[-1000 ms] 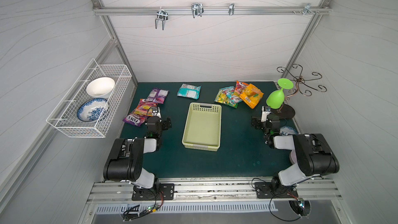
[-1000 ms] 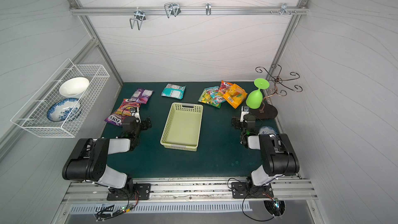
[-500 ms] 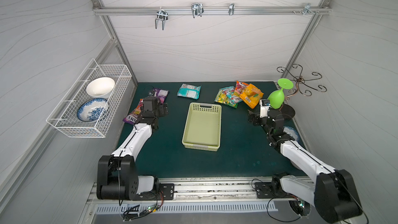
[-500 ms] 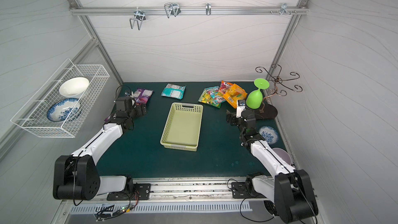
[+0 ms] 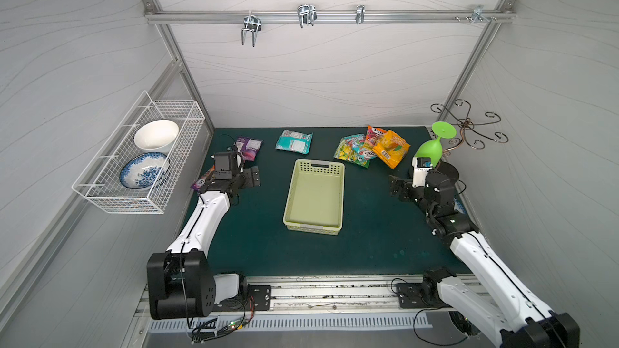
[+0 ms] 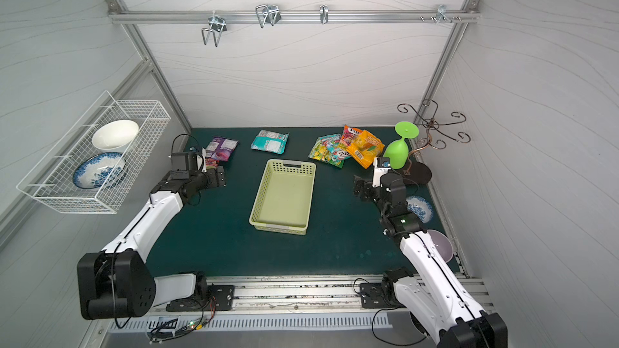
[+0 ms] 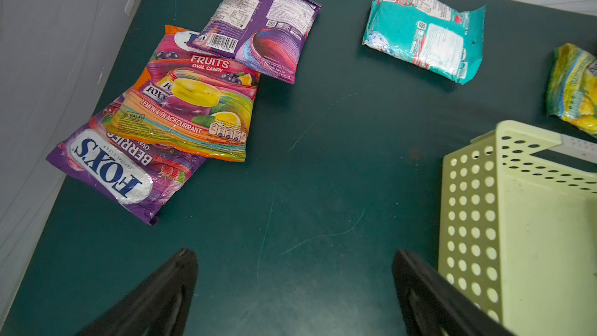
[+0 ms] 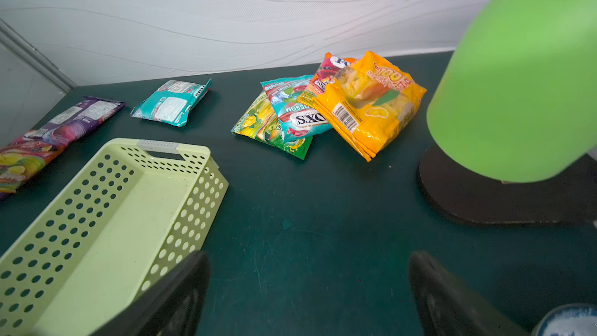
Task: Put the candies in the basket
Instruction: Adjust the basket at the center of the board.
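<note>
My right gripper's wrist is crowded by the green goblet (image 5: 429, 148). I should swing my right gripper clear of the goblet first, then come down over the stacked candies (image 5: 358, 148).
The basket (image 5: 315, 199) (image 6: 283, 197), pale yellow-green and perforated, lies empty mid-mat. Candies lie in three spots along the back. Purple and multicoloured bags (image 7: 190, 105) overlap at the back left, and a purple one (image 5: 249, 145) shows beside my left arm. A teal bag (image 5: 294, 141) (image 7: 423, 33) lies alone. Yellow-green, teal and orange bags (image 5: 390, 147) (image 8: 368, 105) are stacked at the back right. My left gripper (image 5: 252, 177) (image 7: 295, 260) hangs open over bare mat, between the left bags and the basket. My right gripper (image 5: 397, 188) (image 8: 310, 263) is open and empty, right of the basket.
A green goblet (image 5: 430, 150) hangs upside down on a dark-based metal rack (image 5: 447, 170) close behind my right wrist. A blue-patterned dish (image 6: 418, 207) and a purple bowl (image 6: 442, 244) sit at the right edge. A white wire basket (image 5: 140, 162) with two bowls hangs on the left wall.
Both arms have unfolded, with their grippers hardly moving across the mat. Both grippers stayed open; no bag has moved.
</note>
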### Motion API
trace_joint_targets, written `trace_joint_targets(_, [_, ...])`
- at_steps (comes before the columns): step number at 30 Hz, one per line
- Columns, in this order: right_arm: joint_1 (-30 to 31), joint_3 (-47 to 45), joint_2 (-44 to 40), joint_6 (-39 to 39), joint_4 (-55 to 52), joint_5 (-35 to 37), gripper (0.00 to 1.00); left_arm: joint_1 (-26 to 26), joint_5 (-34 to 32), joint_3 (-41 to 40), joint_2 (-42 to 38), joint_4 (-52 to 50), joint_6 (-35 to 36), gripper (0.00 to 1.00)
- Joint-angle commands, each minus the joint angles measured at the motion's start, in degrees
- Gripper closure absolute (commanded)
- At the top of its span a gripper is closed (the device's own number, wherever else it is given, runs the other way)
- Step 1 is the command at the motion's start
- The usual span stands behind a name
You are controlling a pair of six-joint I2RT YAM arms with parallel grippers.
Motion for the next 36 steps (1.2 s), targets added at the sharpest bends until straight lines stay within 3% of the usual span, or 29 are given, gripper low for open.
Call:
trace_joint_targets(1, [-0.54, 4.22, 3.6, 3.9, -7.2, 1.96, 0.01, 0.19, 8.29, 0.33, -1.91, 0.1, 1.48, 0.01])
trace_joint_targets(12, [2.11, 16.83, 14.08, 1.57, -14.02, 0.25, 0.01, 0.1, 10.8, -2.49, -3.79, 2.01, 1.88, 0.01])
trace_joint_targets(26, [7.11, 40.13, 38.21, -4.47, -20.84, 0.47, 0.01, -1.39, 11.5, -4.26, -5.51, 2.85, 4.24, 0.01])
trace_joint_targets(29, [7.2, 43.42, 40.96, -4.47, -22.24, 0.22, 0.01, -2.07, 15.44, -6.17, -4.6, 3.97, 6.03, 0.01])
trace_joint_targets(36, [7.2, 39.87, 38.51, -5.41, -22.07, -0.01, 0.01, -5.01, 16.68, -7.04, -2.54, 1.38, 15.21, 0.01])
